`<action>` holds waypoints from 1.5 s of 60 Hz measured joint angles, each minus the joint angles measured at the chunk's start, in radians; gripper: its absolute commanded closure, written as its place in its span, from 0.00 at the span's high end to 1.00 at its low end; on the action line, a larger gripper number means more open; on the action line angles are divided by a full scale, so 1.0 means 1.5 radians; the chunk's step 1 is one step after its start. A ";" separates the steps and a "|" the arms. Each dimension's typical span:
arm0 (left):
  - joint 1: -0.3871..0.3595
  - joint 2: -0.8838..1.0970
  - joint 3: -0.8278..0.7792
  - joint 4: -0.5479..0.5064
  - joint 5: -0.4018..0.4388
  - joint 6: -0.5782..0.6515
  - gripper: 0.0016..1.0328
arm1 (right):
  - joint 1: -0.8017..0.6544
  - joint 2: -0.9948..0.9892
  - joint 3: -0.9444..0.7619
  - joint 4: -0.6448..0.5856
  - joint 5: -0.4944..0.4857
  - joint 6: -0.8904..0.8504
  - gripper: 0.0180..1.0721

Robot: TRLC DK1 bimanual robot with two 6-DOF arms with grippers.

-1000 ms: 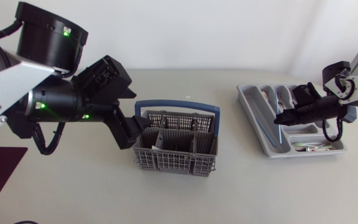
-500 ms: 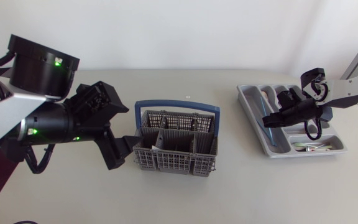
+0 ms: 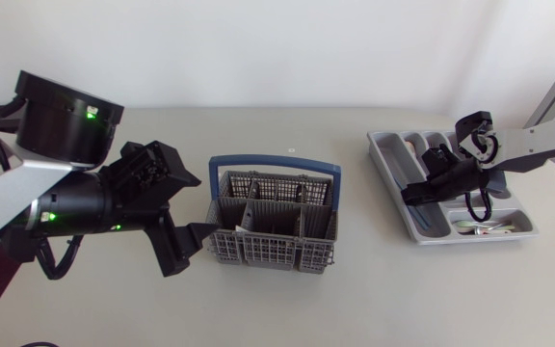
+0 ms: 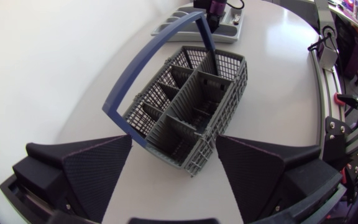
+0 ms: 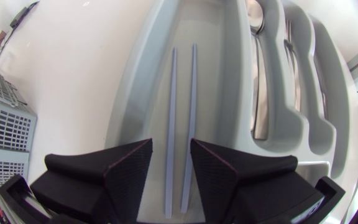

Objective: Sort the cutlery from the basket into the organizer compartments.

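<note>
My gripper will lift the metal spoon [image 3: 241, 230], and the spoon will slide out freely with its hidden bowl last, because a pale tip shows inside the grey cutlery basket.
The grey cutlery basket [image 3: 273, 222] with a blue handle [image 3: 274, 164] stands mid-table. My left gripper [image 3: 197, 237] is open at its near-left corner; in the left wrist view that corner of the basket [image 4: 188, 106] sits just ahead of the gripper [image 4: 173, 165]. The grey organizer [image 3: 523, 231] lies at the right. My right gripper [image 3: 414, 193] hovers over its long left compartment, open. Beneath the gripper [image 5: 170, 163], two pale blue chopsticks [image 5: 170, 118] lie side by side on the compartment floor, free of the fingers [image 5: 114, 171].
Neighbouring organizer compartments hold a spoon [image 5: 260, 87] and forks [image 5: 294, 56]. Small cutlery lies in the front cross compartment [image 3: 480, 227]. My right arm [image 3: 538, 143] crosses above the organizer's far side.
My right gripper came down over the long compartment and opened, letting go of one chopstick beside the other, which already lay there. My left arm came down from above the basket toward its near-left corner.
</note>
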 measured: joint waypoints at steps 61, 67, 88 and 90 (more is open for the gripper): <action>0.046 0.250 0.244 -0.256 0.123 -0.284 0.74 | 0.121 -0.370 -0.191 0.007 0.084 0.007 0.88; 0.038 0.267 0.244 -0.257 0.123 -0.287 0.74 | 0.125 -0.384 -0.191 -0.003 0.087 0.012 0.88; 0.034 0.305 0.250 -0.259 0.125 -0.302 0.67 | 0.157 -0.409 -0.191 -0.021 0.104 0.020 0.88; 0.034 0.307 0.250 -0.259 0.125 -0.302 0.67 | 0.160 -0.411 -0.191 -0.021 0.104 0.022 0.88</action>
